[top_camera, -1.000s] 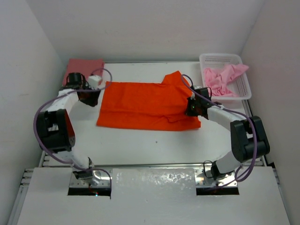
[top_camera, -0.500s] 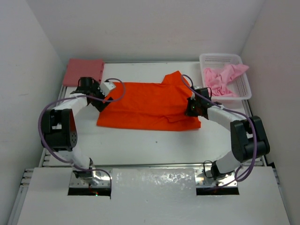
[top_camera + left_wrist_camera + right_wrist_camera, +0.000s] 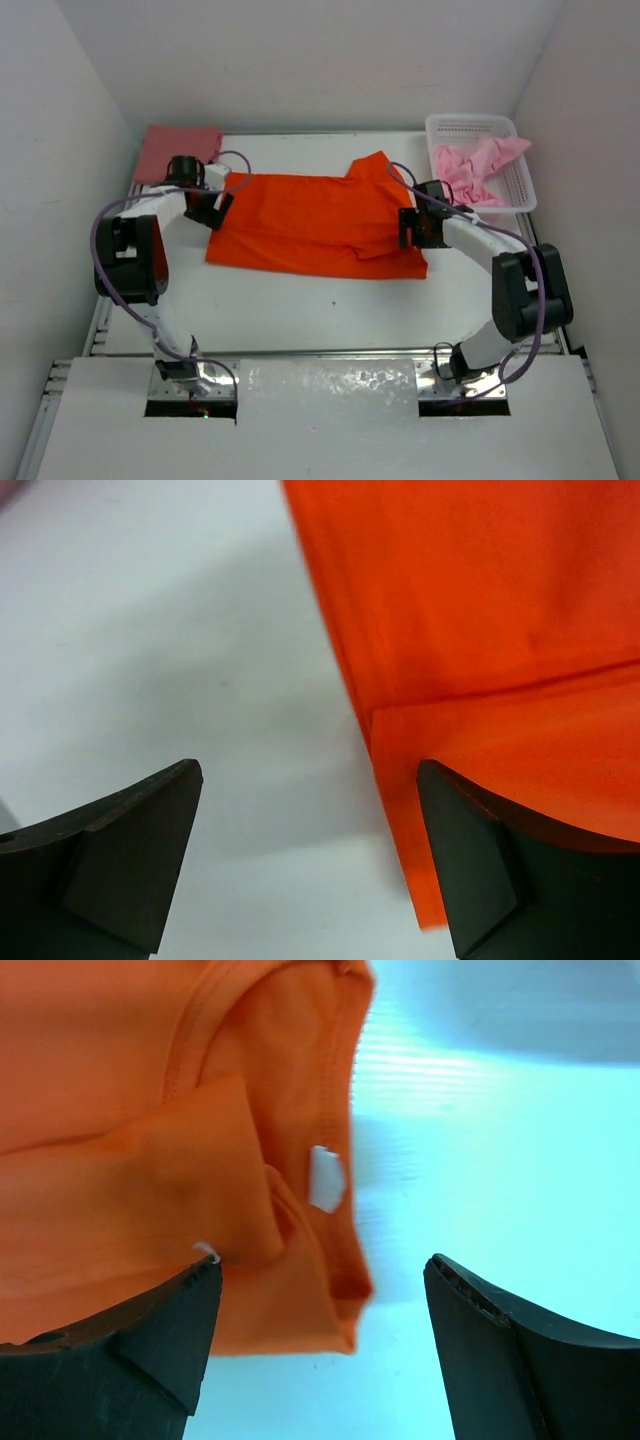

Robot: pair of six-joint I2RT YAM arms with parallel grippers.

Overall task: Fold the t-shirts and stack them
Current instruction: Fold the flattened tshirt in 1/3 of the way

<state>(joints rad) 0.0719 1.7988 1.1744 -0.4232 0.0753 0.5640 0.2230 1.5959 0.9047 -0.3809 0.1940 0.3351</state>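
Note:
My grippers should draw the orange t-shirt nearer, because the sleeve sticks out past the t-shirt's back edge. My right gripper should take the sleeve, and my left gripper should take the back corner.
The bright orange t-shirt lies folded lengthwise across the middle of the table. My left gripper hovers open over its left edge, nothing between its fingers. At the shirt's right end my right gripper also stands open, above the collar with its white label, gripping nothing. The dusty rose-red t-shirt lies folded at the back left corner. The light pink t-shirt is crumpled inside the white basket.
The white perforated basket sits at the back right against the wall. White walls close in the table on three sides. Bare white tabletop runs in front of the orange shirt.
My right gripper has opened and let go of the orange shirt's right end. My left gripper opened wider, moved right toward the shirt, then drew back slightly to its left edge.

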